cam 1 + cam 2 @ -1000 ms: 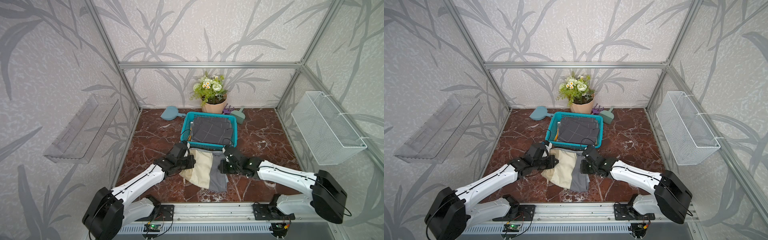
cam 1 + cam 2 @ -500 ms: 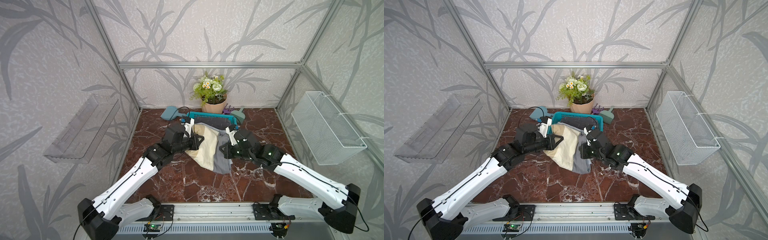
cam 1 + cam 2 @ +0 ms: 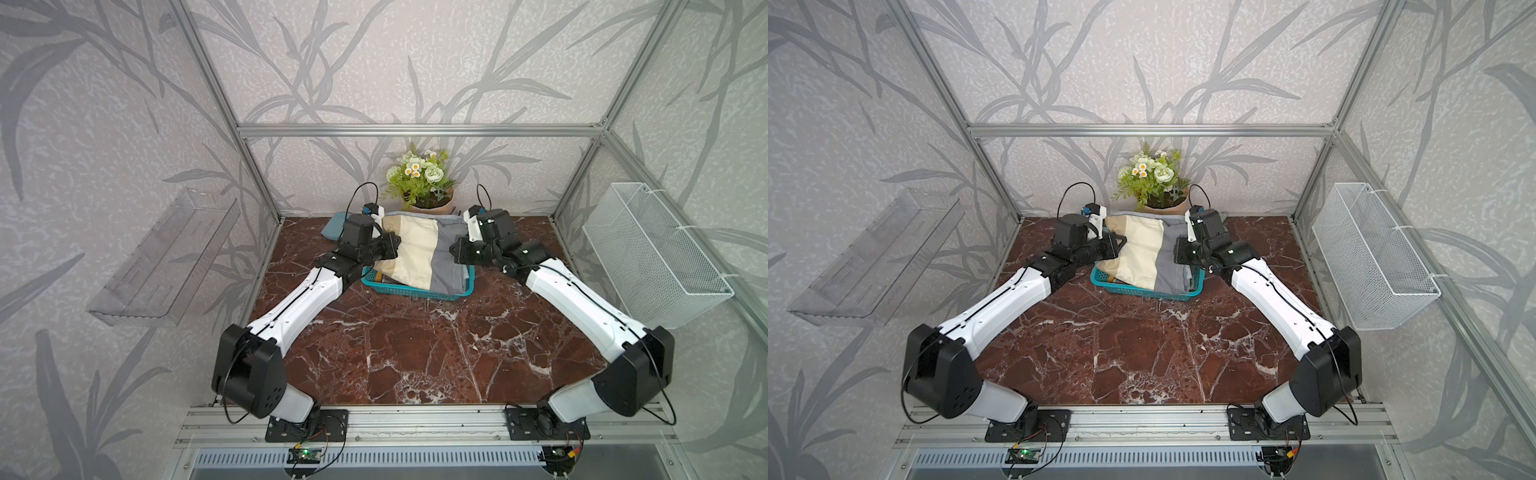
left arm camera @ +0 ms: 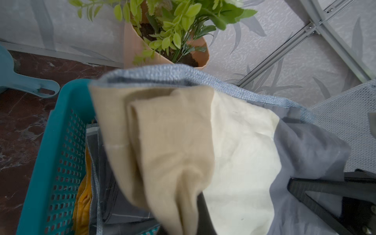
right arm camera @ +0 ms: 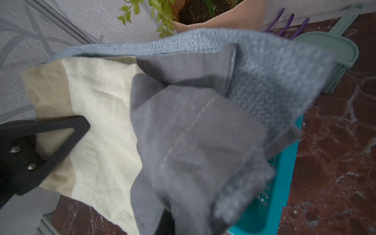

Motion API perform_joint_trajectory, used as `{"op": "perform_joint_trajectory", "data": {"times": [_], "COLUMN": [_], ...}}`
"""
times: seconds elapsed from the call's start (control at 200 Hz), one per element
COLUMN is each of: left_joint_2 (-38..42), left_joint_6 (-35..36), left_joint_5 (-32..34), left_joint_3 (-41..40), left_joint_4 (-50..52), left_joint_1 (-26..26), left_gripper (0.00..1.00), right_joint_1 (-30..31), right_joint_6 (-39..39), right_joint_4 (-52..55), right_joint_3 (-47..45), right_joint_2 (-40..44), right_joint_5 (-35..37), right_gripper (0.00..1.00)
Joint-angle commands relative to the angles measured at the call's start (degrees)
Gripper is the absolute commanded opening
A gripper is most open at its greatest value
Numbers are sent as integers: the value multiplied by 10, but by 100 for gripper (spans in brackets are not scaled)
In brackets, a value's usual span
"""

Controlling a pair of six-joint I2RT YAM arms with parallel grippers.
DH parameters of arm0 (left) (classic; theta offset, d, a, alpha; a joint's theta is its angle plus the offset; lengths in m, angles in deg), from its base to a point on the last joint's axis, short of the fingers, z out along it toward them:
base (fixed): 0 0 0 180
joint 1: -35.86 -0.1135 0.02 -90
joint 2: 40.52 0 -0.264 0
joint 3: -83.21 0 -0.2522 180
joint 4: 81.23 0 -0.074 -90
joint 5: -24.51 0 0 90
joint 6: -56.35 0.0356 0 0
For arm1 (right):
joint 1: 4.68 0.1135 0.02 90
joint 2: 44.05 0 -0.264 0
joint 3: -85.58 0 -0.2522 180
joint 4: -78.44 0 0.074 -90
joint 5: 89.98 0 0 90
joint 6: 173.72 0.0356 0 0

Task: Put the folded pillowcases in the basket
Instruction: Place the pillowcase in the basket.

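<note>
The folded pillowcase's tan edge [image 4: 113, 137] is clear of the teal basket's side. My left gripper should keep lowering it and let go on the dark grey cloth [image 4: 122, 201].
The folded pillowcase [image 3: 419, 253] [image 3: 1144, 253], banded tan, cream and grey, is stretched between both grippers above the teal basket [image 3: 415, 291] [image 3: 1142, 294]. My left gripper [image 3: 397, 243] [image 3: 1121, 241] is shut on its tan edge [image 4: 162, 142]. My right gripper [image 3: 454, 253] [image 3: 1177, 254] is shut on its grey edge [image 5: 193, 132]. The near end of the cloth droops toward the basket's front rim. Cloth hides my own jaws in both wrist views. Each wrist view shows the other arm's black finger, the right one's [image 4: 325, 193] and the left one's [image 5: 50, 142].
Dark grey folded cloth [image 4: 114, 183] and a yellow one [image 4: 83, 203] lie in the basket. A flower pot [image 3: 424, 187], a blue scoop [image 4: 26, 83], a green brush [image 5: 335, 50] and a purple hand rake sit behind it. A wire basket [image 3: 652, 257] and a clear tray [image 3: 166, 257] hang on the side walls.
Both arms lifted the pillowcase off the table in front of the basket and carried it back, so it now hangs over the basket. Both grips stayed shut.
</note>
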Motion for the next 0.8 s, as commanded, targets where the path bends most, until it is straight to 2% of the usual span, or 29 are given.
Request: {"op": "perform_joint_trajectory", "data": {"times": [0.0,0.255,0.47,0.57,0.61,0.645,0.71,0.745,0.795], "left_joint_2": [-45,-153,-212,-231,-238,-243,-246,-244,-238], "left_joint_6": [24,33,38,46,48,49,52,54,55], "left_joint_5": [-10,-29,-33,-22,-19,-17,-9,-3,5], "left_joint_3": [28,51,54,58,60,64,72,73,77], "left_joint_4": [-64,-77,-90,-87,-85,-81,-72,-69,-65], "left_joint_1": [-18,-42,-61,-67,-69,-71,-72,-72,-72], "left_gripper": [0,0,0,0,7,15,41,49,63], "right_joint_1": [-24,-52,-59,-63,-65,-66,-65,-65,-65], "right_joint_6": [-19,-21,-24,-23,-20,-18,-18,-19,-23], "right_joint_4": [-24,-49,-58,-64,-60,-55,-57,-60,-64], "right_joint_3": [23,49,72,80,86,91,90,88,86], "right_joint_2": [-36,-143,-214,-235,-239,-241,-237,-233,-226], "right_joint_5": [-8,-17,-8,4,10,18,28,34,39], "right_gripper": [0,0,0,7,14,25,36,41,55]}}
